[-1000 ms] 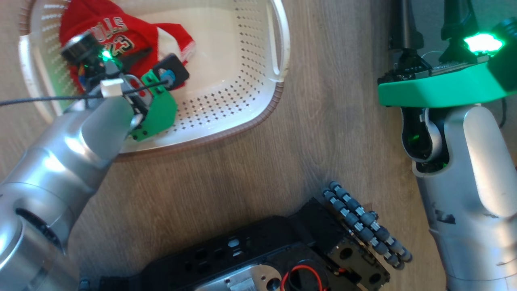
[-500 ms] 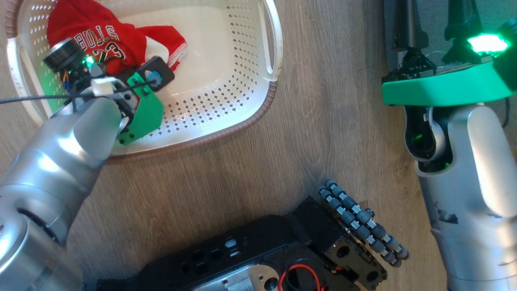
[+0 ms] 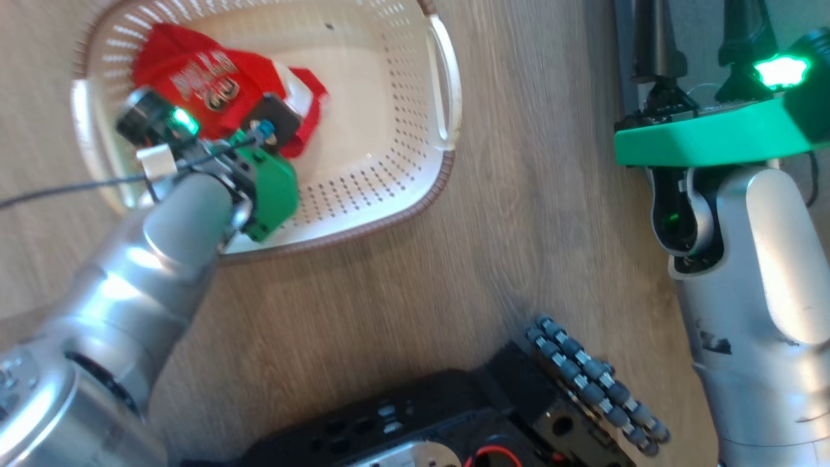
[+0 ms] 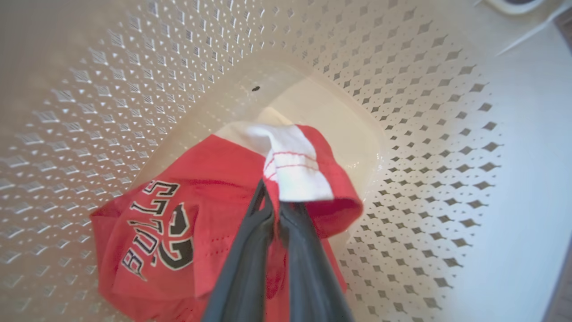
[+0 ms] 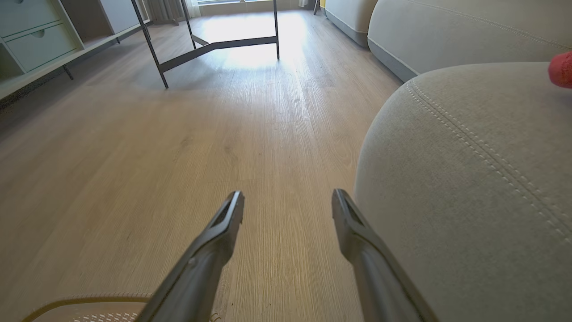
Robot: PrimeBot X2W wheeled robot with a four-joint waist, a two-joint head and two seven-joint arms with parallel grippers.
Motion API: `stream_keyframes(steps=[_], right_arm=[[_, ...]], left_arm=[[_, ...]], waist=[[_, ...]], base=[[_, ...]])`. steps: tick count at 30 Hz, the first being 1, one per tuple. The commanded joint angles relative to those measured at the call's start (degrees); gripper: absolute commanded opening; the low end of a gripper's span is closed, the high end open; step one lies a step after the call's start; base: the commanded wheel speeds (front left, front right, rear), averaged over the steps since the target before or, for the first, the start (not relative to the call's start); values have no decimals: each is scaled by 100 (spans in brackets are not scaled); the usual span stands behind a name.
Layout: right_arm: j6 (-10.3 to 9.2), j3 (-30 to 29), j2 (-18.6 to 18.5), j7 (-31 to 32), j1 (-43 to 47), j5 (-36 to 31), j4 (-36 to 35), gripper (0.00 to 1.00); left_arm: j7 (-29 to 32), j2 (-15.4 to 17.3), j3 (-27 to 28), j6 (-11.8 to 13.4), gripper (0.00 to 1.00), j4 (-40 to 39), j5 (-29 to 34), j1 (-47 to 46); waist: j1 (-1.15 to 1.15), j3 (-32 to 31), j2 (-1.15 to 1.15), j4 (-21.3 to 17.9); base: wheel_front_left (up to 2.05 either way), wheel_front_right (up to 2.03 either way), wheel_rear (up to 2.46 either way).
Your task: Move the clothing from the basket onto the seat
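Note:
The red clothing (image 3: pixel 198 78) is lying in bunched folds (image 3: pixel 311 110), so I expect it to flop over my right gripper and land in a heap when I carry it to the seat.
The red clothing (image 3: pixel 214 97) with white "BULLS" lettering lies bunched in the cream perforated basket (image 3: pixel 389 168) on the wood floor. My left gripper (image 4: pixel 270 201) reaches into the basket, and its dark fingers (image 4: pixel 243 259) are shut on a red fold of the clothing (image 4: pixel 178 223) just below a white panel. My left arm (image 3: pixel 175 240) hides the fingers in the head view. Out over the floor, my right gripper (image 5: pixel 288 205) stands open and holds nothing, beside the grey seat (image 5: pixel 469 179). A bit of red fabric (image 5: pixel 562 69) lies on the seat at the right edge.
The robot's black base (image 3: pixel 454 415) with a roller wheel (image 3: pixel 596 383) sits at the bottom of the head view. A black metal table frame (image 5: pixel 214 40) and low cabinets (image 5: pixel 40 40) stand across the floor. More grey cushions (image 5: pixel 447 31) lie behind the seat.
My left gripper has closed from open onto the red clothing in the basket. The head view has shifted, so the basket sits differently in it. The right arm stays as it was.

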Motion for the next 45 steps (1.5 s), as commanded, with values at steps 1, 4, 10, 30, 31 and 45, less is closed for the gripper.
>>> stream_keyframes(steps=[1, 4, 10, 30, 31, 45], right_arm=[[40, 39, 42, -28, 201, -80, -131, 100], [40, -18, 42, -28, 245, -259, -47, 100], [40, -68, 42, -28, 374, -558, 147, 100], [40, -51, 42, -28, 1166, -840, 954, 100], [40, -51, 42, -28, 1166, -840, 954, 100], [40, -17, 42, -28, 1668, -755, 1272, 100]], left_arm=[[-70, -4, 147, 28, 0, -108, -76, 183], [-111, -72, 288, 33, 0, -295, -216, 344], [-122, -29, 768, 135, 0, -1134, -425, 758], [-123, -71, 2748, 210, 0, -3141, -239, 2648], [-123, -71, 2748, 210, 0, -3141, -239, 2648], [-124, -221, 3575, 101, 0, -4003, 94, 2791]], waist=[[0, -302, 0, 184], [0, -604, 0, 349], [0, -1211, 0, 671], [0, -3397, 0, 1260], [0, -3397, 0, 1260], [0, -4308, 0, 1466]], base=[[0, 0, 0], [0, 0, 0], [0, 0, 0], [0, 0, 0], [0, 0, 0], [0, 0, 0]])
